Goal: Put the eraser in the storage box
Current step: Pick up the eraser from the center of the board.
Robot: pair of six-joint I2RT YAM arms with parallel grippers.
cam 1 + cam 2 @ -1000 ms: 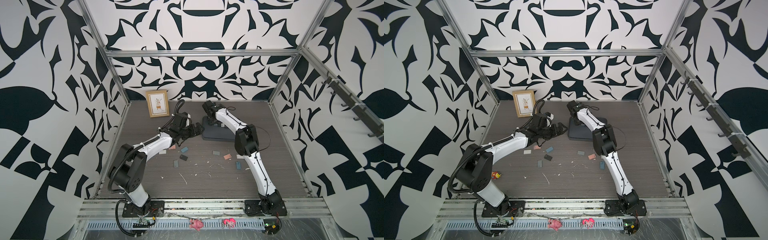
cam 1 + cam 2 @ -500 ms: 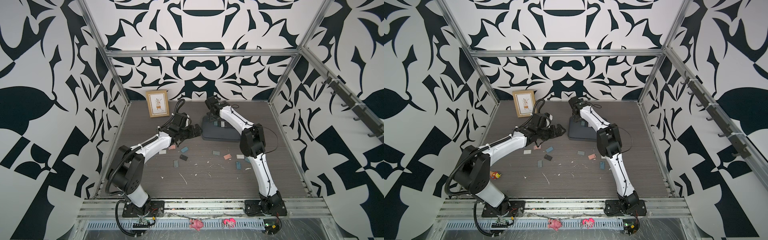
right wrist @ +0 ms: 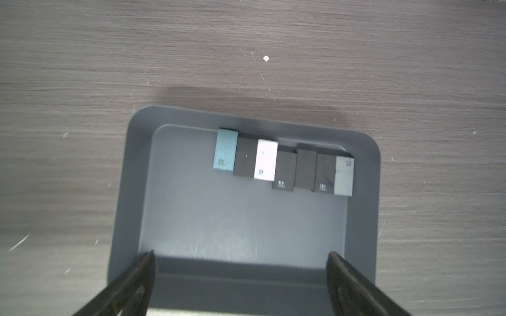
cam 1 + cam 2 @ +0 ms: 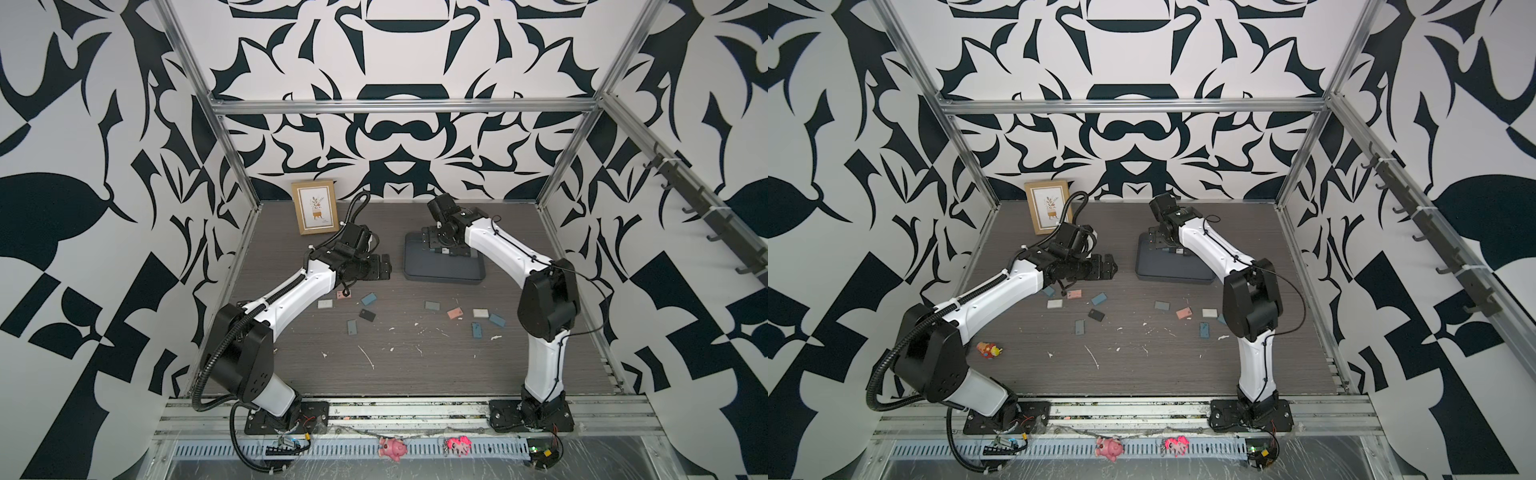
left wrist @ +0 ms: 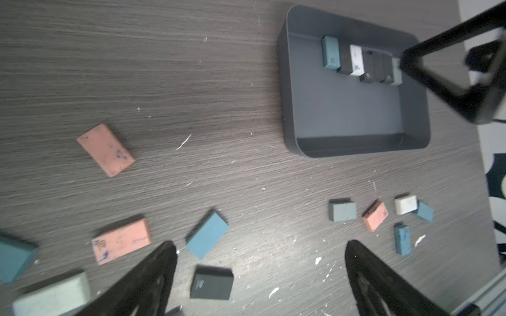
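Note:
There is open space along the blue eraser's long sides (image 4: pixel 372 301). My left gripper keeps going down until its fingers are around the blue eraser's middle (image 4: pixel 368 298), then close.
The storage box (image 4: pixel 441 272) (image 4: pixel 1170 272), a shallow slate-grey tray, lies at the back middle of the table. Several erasers (image 3: pixel 282 164) (image 5: pixel 358 60) stand in a row against its far wall. My right gripper (image 4: pixel 434 242) (image 3: pixel 241 254) hovers over the box, open, with nothing between its fingers. My left gripper (image 4: pixel 384 268) (image 5: pixel 260 246) hangs open left of the box, above loose erasers. A black eraser (image 5: pixel 212 283) (image 4: pixel 367 316) lies on the table beneath the gap of its fingers, untouched. A blue eraser (image 5: pixel 207 235) and a pink one (image 5: pixel 121 240) lie close by.
More erasers are scattered across the table: a grey one (image 4: pixel 432 306), pink (image 4: pixel 454 313), white (image 4: pixel 481 313), blue (image 4: pixel 477 330). A wooden picture frame (image 4: pixel 314 208) leans on the back wall. A small toy (image 4: pixel 989 350) lies by the left arm's base. White crumbs dot the table.
The right jaws have spread a little wider and the right arm's elbow has swung to the right. The left gripper has drifted slightly toward the front.

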